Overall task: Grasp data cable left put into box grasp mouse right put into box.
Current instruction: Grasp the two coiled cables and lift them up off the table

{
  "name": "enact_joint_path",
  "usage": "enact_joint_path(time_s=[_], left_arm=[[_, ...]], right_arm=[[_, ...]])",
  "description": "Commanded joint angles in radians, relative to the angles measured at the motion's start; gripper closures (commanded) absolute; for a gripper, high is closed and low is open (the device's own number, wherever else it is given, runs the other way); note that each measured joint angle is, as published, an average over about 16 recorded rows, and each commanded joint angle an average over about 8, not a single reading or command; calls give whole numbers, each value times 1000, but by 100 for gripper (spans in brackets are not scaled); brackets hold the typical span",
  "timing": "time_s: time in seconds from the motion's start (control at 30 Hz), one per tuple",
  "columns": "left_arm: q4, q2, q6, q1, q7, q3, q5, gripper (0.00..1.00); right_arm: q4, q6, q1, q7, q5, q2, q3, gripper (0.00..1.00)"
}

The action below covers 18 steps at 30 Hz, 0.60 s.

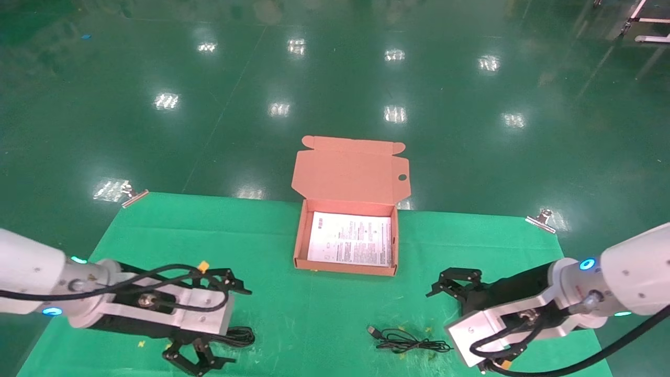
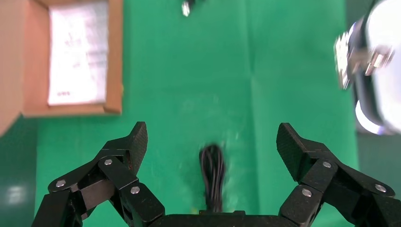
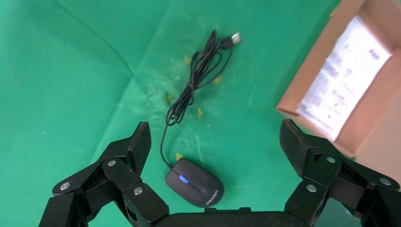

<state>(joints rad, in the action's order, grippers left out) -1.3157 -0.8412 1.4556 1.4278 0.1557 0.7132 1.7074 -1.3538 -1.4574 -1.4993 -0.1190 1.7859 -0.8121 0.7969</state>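
The mouse [image 3: 195,183] will hang down and swing below when the robot lifts the bundled cord, because a short thin piece of cord [image 3: 162,144] connects the mouse to its bundled cord.
The open box [image 1: 299,238] stands at the mat's far middle, lid up, with a white printed sheet [image 1: 350,238] inside. Near the front left, my left gripper [image 2: 212,128] hangs open above the black data cable [image 2: 212,175], a looped bundle lying between its fingers and touching neither. In the head view the cable [image 1: 242,336] peeks out beside that wrist. At the front right, my right gripper [image 3: 215,128] is open over the black mouse [image 3: 194,182], whose blue scroll wheel shows. The mouse's thin cord [image 3: 196,71] trails toward the box [image 3: 307,80]. The head view shows only the cord [image 1: 408,343].
A green mat [image 1: 314,303] covers the table, held by metal clips at the far corners [image 1: 135,195] [image 1: 542,220]. Shiny green floor lies beyond. The right arm [image 2: 373,71] shows at the edge of the left wrist view.
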Motion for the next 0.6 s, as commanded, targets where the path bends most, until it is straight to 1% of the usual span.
enact_joint_path(time_s=[0.03, 0.17, 0.33, 0.6], left_arm=[[1, -14, -12, 2, 3, 20, 51, 0], [4, -34, -36, -9, 7, 47, 122, 0], [28, -53, -67, -26, 16, 69, 184, 0], [136, -94, -113, -30, 7, 90, 245, 0]], right_arm=[[0, 14, 9, 2, 38, -10, 16, 0], [2, 49, 34, 14, 92, -25, 35, 0], [5, 82, 62, 35, 138, -39, 50, 0], [20, 124, 110, 81, 181, -57, 65, 0]])
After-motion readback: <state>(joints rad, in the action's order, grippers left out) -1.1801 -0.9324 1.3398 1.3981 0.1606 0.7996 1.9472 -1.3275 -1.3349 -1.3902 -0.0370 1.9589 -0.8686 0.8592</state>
